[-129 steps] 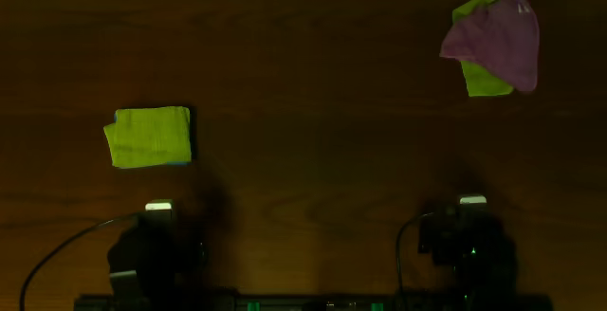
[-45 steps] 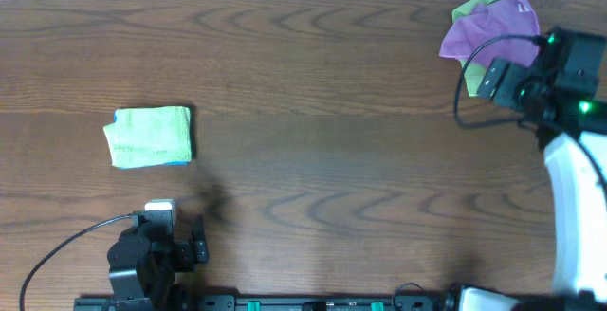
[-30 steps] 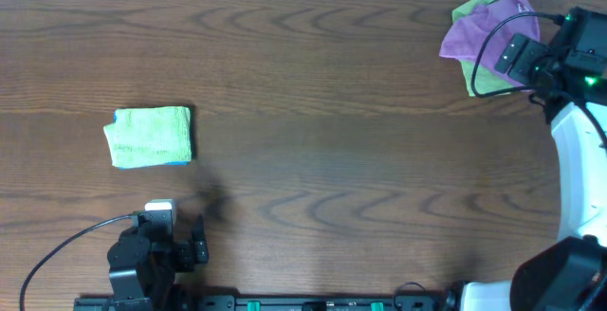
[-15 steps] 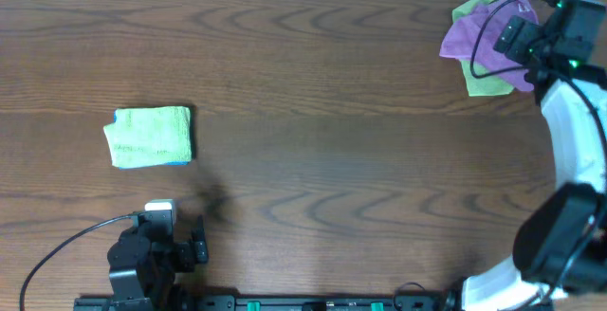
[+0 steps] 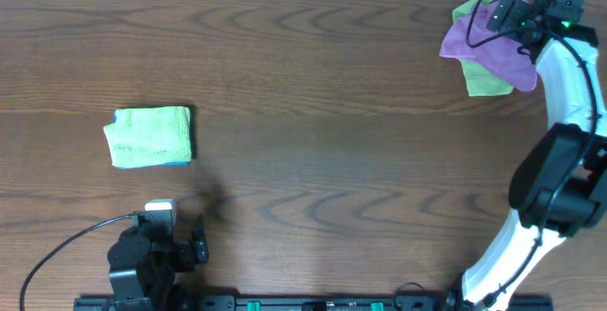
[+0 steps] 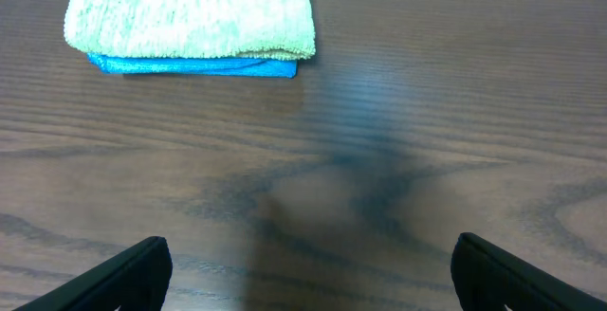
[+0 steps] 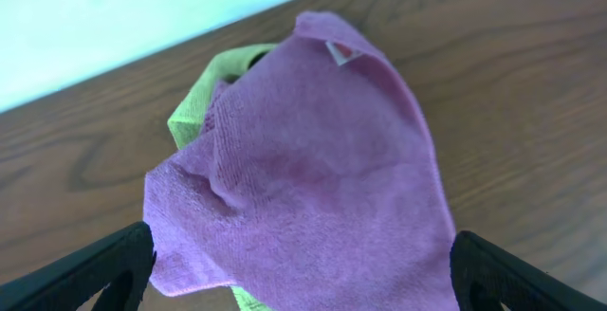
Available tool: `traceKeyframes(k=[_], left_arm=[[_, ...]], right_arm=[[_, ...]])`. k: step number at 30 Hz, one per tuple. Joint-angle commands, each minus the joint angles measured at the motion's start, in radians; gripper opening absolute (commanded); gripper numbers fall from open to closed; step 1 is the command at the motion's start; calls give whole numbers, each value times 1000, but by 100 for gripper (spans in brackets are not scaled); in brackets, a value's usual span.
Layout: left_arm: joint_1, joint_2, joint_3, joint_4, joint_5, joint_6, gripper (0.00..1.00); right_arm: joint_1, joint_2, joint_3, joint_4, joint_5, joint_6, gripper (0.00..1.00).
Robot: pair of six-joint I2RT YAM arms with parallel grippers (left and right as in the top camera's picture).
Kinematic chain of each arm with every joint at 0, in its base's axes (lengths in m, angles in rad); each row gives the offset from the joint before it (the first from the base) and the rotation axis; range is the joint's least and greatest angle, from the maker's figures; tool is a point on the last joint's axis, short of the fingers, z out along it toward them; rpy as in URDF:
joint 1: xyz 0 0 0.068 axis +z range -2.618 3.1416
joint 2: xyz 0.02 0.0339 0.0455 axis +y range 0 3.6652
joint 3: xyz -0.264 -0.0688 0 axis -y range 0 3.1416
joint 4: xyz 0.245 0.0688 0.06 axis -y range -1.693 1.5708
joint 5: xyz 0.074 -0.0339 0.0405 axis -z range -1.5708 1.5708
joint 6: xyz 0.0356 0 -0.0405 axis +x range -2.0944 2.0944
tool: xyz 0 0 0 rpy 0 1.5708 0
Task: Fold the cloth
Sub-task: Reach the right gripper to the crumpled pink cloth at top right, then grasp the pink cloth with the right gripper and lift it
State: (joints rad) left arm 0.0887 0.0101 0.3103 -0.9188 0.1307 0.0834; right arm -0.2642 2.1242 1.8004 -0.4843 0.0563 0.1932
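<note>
The purple cloth (image 5: 505,57) is on top of the green cloth, below the open fingers of my right gripper. I should go on going down until those fingers close on the purple cloth.
A crumpled purple cloth (image 5: 493,38) lies on top of a green cloth (image 5: 483,81) at the table's far right corner; both fill the right wrist view, purple (image 7: 303,188) over green (image 7: 204,107). My right gripper (image 5: 527,8) is open and hovers over the purple cloth, its fingers spread wide (image 7: 302,273) on either side of it. A folded green cloth (image 5: 150,136) with a blue cloth under it lies at the left, also in the left wrist view (image 6: 190,12). My left gripper (image 6: 308,273) is open and empty near the front edge.
The wooden table (image 5: 313,112) ends at its far edge just behind the purple cloth. A black cable (image 5: 57,254) runs from the left arm's base at the front.
My right arm has swung out from its base to the far right corner and now hangs over the purple cloth. The left arm and the cloths have not moved.
</note>
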Motion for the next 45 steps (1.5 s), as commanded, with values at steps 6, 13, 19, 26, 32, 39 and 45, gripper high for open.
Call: traceKeyframes(k=[6, 13, 19, 26, 32, 39, 45], left_arm=[[-4, -6, -8, -57, -8, 22, 96], [-4, -6, -8, -57, -8, 22, 95], [-4, -6, -8, -57, -8, 22, 96], [-4, -6, -8, -57, -8, 22, 95], [-4, -6, -8, -57, -8, 22, 96], [-4, -6, -8, -57, -8, 22, 96], [-4, -6, -8, -57, -8, 22, 96]], right_arm=[[-6, 100, 21, 27, -38, 2, 99], [-6, 167, 21, 63, -58, 23, 99], [-6, 209, 21, 77, -69, 36, 91], [-6, 210, 21, 76, -69, 35, 47], [-3, 166, 23, 29, -69, 35, 2], [-3, 49, 23, -72, -68, 34, 1], [2, -87, 23, -166, -68, 34, 1]])
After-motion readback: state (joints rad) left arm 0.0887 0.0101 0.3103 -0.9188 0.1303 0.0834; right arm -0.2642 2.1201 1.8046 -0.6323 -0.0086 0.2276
